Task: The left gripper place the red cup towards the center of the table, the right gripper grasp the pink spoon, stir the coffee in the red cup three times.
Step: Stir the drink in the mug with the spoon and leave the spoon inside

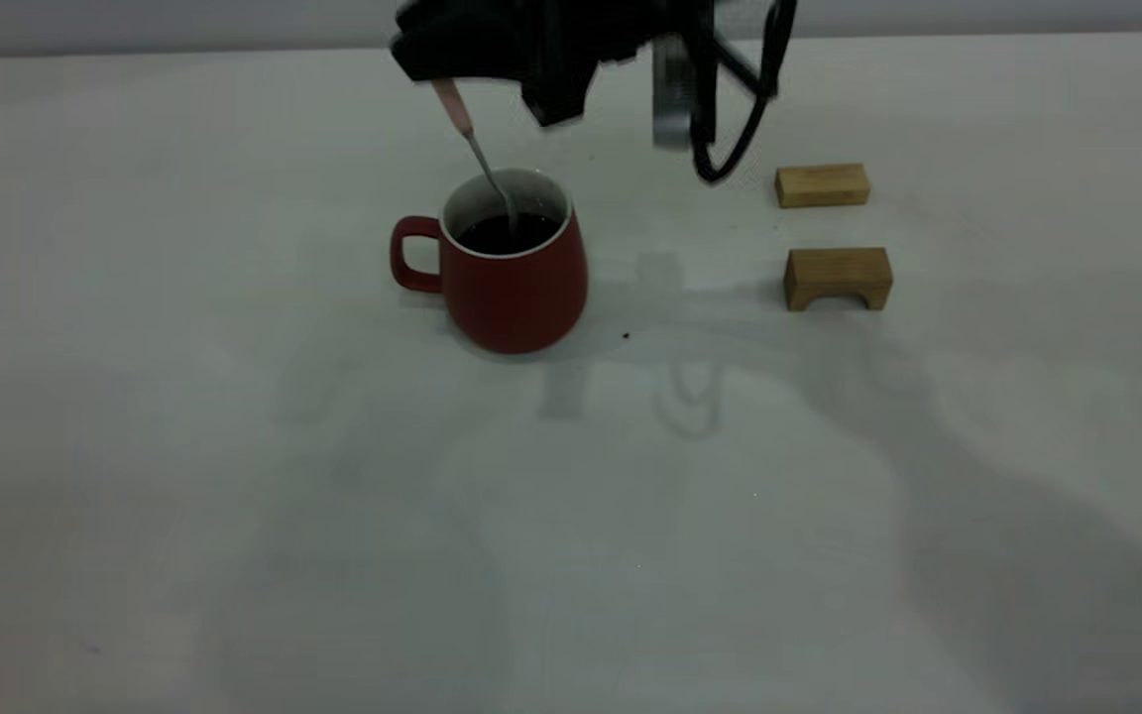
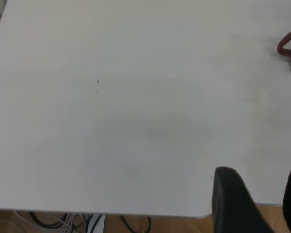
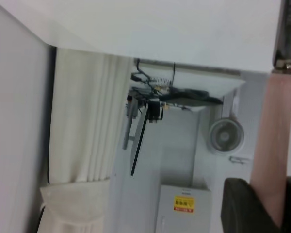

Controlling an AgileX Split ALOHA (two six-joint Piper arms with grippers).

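Note:
The pink spoon is held high in my right gripper with its bowl shallow in the coffee (image 1: pixel 513 224), so next I lower the spoon deeper into the red cup (image 1: pixel 492 239) before I open the gripper.
The red cup (image 1: pixel 512 273) stands upright near the middle of the table (image 1: pixel 234 446), its handle pointing left. Dark coffee (image 1: pixel 507 234) fills it. My right gripper (image 1: pixel 437 71) hangs above and behind the cup, shut on the pink spoon (image 1: pixel 467 134). The spoon slants down and its metal bowl is dipped in the coffee. In the right wrist view the pink spoon (image 3: pixel 274 145) handle sits pinched in the right gripper (image 3: pixel 271 208). My left gripper (image 2: pixel 264 199) is open and empty at the table's edge, far from the red cup (image 2: pixel 290 46).
Two tan wooden blocks lie right of the cup, a flat one (image 1: pixel 822 184) behind and an arched one (image 1: pixel 838 278) in front. A black cable (image 1: pixel 730 149) loops down from the right arm. A tiny dark speck (image 1: pixel 627 336) marks the table beside the cup.

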